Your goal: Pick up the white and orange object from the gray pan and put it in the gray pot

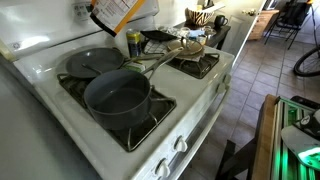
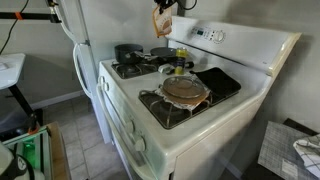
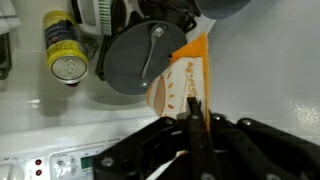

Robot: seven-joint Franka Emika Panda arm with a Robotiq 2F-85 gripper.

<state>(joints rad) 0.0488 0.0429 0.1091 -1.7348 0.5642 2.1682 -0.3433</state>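
Note:
The pouch hangs at the back near the shallow gray pan point(image 3: 136, 62), so next my gripper moves it forward and turns it over the deep gray pot point(image 1: 118, 97) before lowering.
My gripper point(image 1: 108, 8) is high above the back of the stove, shut on the white and orange object point(image 1: 122, 12), a flat orange pouch with a white label that hangs from the fingers. It also shows in an exterior view point(image 2: 162, 22). In the wrist view the pouch point(image 3: 178, 85) sits between the black fingers point(image 3: 195, 112). The shallow gray pan point(image 1: 92, 62) on the back burner holds a spoon. The deep gray pot point(image 1: 118, 98) stands on the front burner, its long handle pointing toward the middle of the stove. A round gray vessel point(image 3: 140, 58) lies below the pouch; I cannot tell which it is.
A yellow can point(image 1: 134, 43) stands in the middle of the stove and also shows in the wrist view point(image 3: 66, 45). A brown lidded pan point(image 2: 185, 90) sits on another burner beside a black griddle point(image 2: 220, 82). The stove's control panel point(image 2: 215, 37) rises at the back.

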